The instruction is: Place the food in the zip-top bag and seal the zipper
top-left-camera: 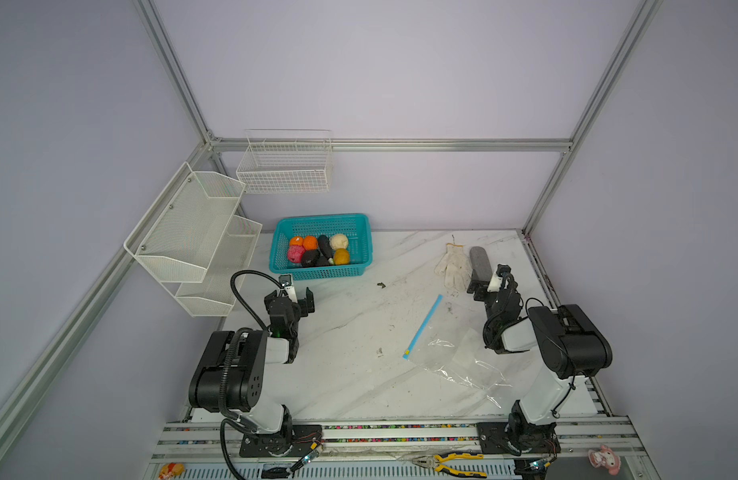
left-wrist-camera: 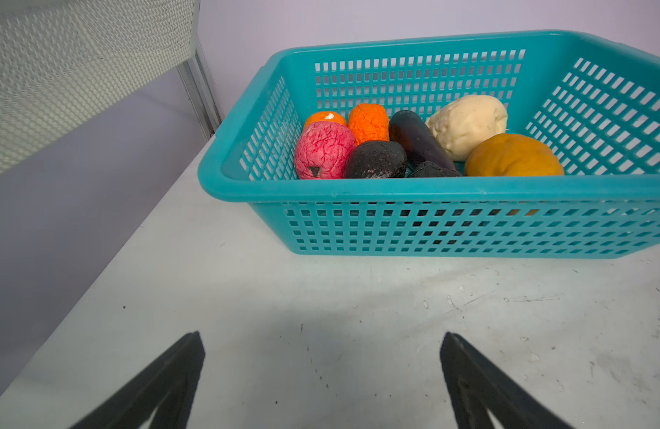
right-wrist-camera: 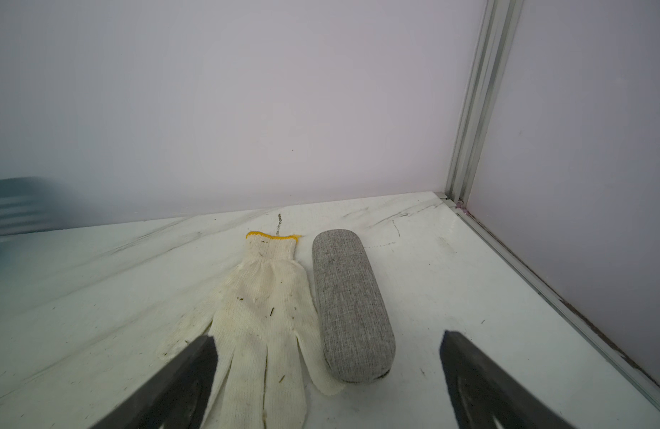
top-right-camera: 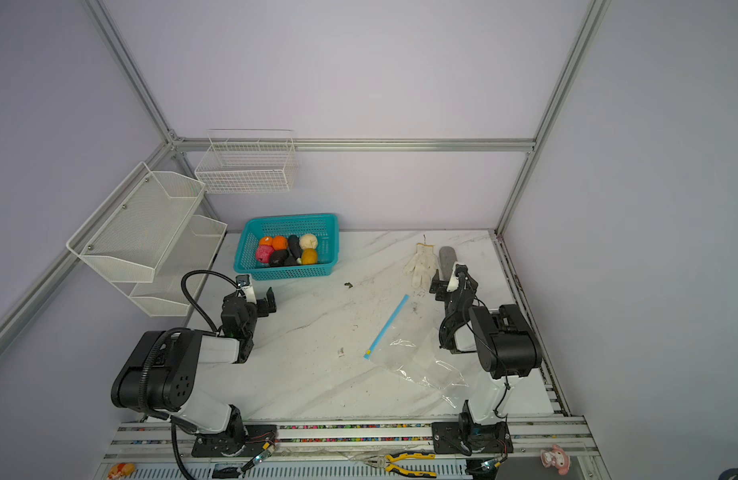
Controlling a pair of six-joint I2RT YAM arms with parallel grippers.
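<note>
Next, I bring my right gripper back to the bag's closed end (top-left-camera: 503, 379) and turn the bag square first, because the zip-top bag is lying crooked with its light-blue zipper slanting (top-left-camera: 423, 326).
The food (top-left-camera: 317, 251) (top-right-camera: 286, 251) lies in a teal mesh basket (top-left-camera: 321, 218) at the back: orange, pink, cream and yellow balls, a dark eggplant and black lumps (left-wrist-camera: 376, 159). The clear zip-top bag (top-left-camera: 454, 349) (top-right-camera: 417, 353) lies flat on the table right of centre. Its light-blue zipper (top-left-camera: 423, 326) (top-right-camera: 387, 324) runs diagonally and ends in a yellow tab (top-left-camera: 406, 352). My left gripper (top-left-camera: 291, 299) (left-wrist-camera: 321, 336) stands open just in front of the basket, holding nothing. My right gripper (top-left-camera: 488, 278) (right-wrist-camera: 328, 336) is open too, beyond the bag's far end.
A white knit glove (right-wrist-camera: 265, 315) and a grey fabric case (right-wrist-camera: 350, 304) lie side by side just ahead of the right gripper, near the back right corner. White mesh shelves (top-left-camera: 193, 232) and a wire basket (top-left-camera: 286, 166) hang at the left and back walls. Pliers (top-left-camera: 450, 461) lie on the front rail.
</note>
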